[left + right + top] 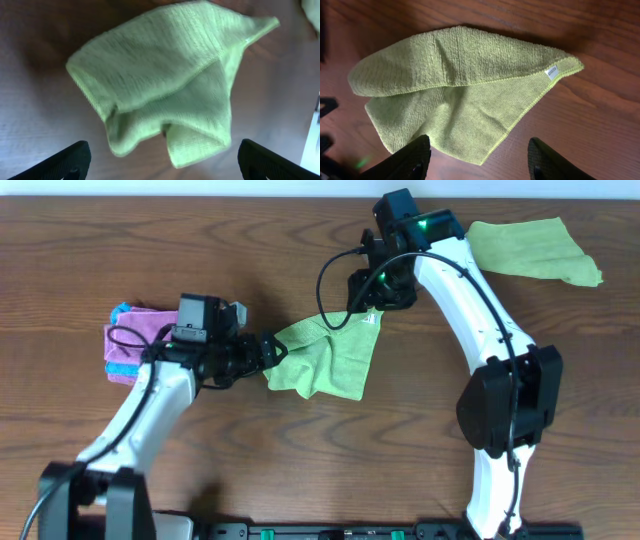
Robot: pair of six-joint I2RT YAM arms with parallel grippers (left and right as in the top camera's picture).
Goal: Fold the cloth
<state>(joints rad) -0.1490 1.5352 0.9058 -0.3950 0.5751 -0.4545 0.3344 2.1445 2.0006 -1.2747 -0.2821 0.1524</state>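
Observation:
My left gripper is to pinch the near end of the cloth's top flap (291, 335) and pull the cloth open before folding, because the lime-green cloth lies bunched over itself (312, 358).
The lime-green cloth (325, 358) lies loosely folded over itself on the table's middle, its small white tag (372, 322) at the upper right corner. It fills the left wrist view (165, 85) and the right wrist view (455, 95), where the tag (551, 72) shows. My left gripper (272, 352) is open at the cloth's left edge, its fingers apart either side of the near corners (162, 162). My right gripper (368, 298) is open just above the cloth's upper right corner, with nothing between its fingers (480, 160).
A pink folded cloth with teal edging (130, 340) lies at the left beside my left arm. A duller olive-green cloth (530, 248) lies at the back right. The table is dark wood.

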